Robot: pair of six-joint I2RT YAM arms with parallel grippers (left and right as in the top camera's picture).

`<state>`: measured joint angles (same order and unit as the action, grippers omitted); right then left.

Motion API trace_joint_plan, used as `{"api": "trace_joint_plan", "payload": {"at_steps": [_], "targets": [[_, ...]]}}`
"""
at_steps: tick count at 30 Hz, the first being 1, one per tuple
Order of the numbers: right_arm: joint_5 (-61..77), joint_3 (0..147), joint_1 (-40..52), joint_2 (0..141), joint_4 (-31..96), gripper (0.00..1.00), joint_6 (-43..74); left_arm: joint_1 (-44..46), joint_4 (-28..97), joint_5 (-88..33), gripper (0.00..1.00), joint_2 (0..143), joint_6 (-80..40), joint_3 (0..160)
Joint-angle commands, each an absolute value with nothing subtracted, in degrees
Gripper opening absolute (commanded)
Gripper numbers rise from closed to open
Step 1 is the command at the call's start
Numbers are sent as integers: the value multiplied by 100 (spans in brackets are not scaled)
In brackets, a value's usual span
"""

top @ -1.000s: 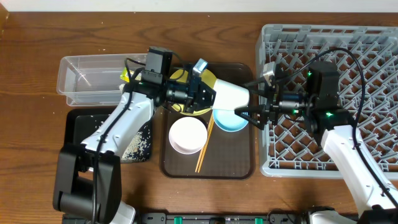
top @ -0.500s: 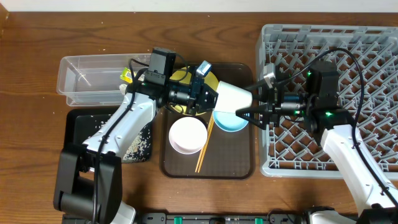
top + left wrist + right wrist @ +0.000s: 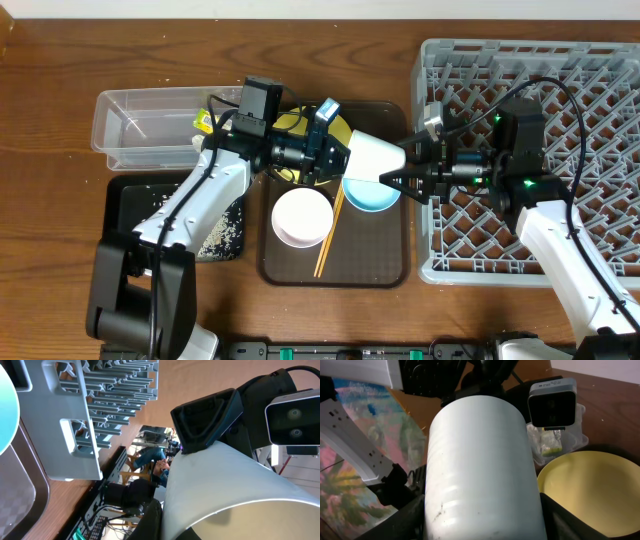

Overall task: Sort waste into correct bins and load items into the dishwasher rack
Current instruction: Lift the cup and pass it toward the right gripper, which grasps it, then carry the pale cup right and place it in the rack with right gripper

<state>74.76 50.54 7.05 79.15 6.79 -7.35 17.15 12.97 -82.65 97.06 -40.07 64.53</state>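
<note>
Next, my left gripper opens and moves away from the cup's rim before my right gripper loads the dishwasher rack (image 3: 495, 235), because my right gripper is around the white cup's base (image 3: 396, 160).
The white cup (image 3: 375, 153) is held on its side above the brown serving tray (image 3: 385, 265), between both arms. My left gripper (image 3: 343, 155) is shut on its rim, one finger inside (image 3: 170, 527). My right gripper (image 3: 398, 168) straddles the cup's base, with a finger on each side (image 3: 482, 520). The cup fills both wrist views (image 3: 225, 490) (image 3: 480, 455). The yellow plate (image 3: 290, 122), the light blue bowl (image 3: 370, 195), the white bowl (image 3: 300, 217) and the chopsticks (image 3: 328, 240) lie on the tray. The grey dishwasher rack (image 3: 600, 80) stands at the right.
The clear tub (image 3: 140, 125) at the left holds the green-and-yellow wrapper (image 3: 203, 122) in its right corner. The black tray (image 3: 125, 200) in front of it holds rice grains (image 3: 225, 230). The left arm lies across both bins.
My left gripper has held the cup almost in place, and my right gripper has stayed almost still as its fingers now close around the cup's base.
</note>
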Motion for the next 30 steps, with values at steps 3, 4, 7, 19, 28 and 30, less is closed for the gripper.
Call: {"api": "trace_joint_plan", "payload": {"at_steps": [3,4,7,19,28,30], "targets": [[7505,5076,834,7931,694,59,-779,1712,1249,-8291,6,9699,-4040,6473],[7502,5076,834,7931,692,59,-779,1712,1249,-8289,7,9699,-4040,6473],[7498,5076,834,7931,701,57,-779,1712,1251,-8154,7,9699,-4029,6473],[5546,5078,775,7924,1673,34,-572,1706,2438,-5415,43,9684,-2851,6473],[3916,5535,97,7393,3081,23,-331,1474,3927,-3232,47,8943,-2025,6473],[3492,5811,-137,7262,3605,18,-215,1463,4193,-2803,47,8672,-1927,6473]]}}
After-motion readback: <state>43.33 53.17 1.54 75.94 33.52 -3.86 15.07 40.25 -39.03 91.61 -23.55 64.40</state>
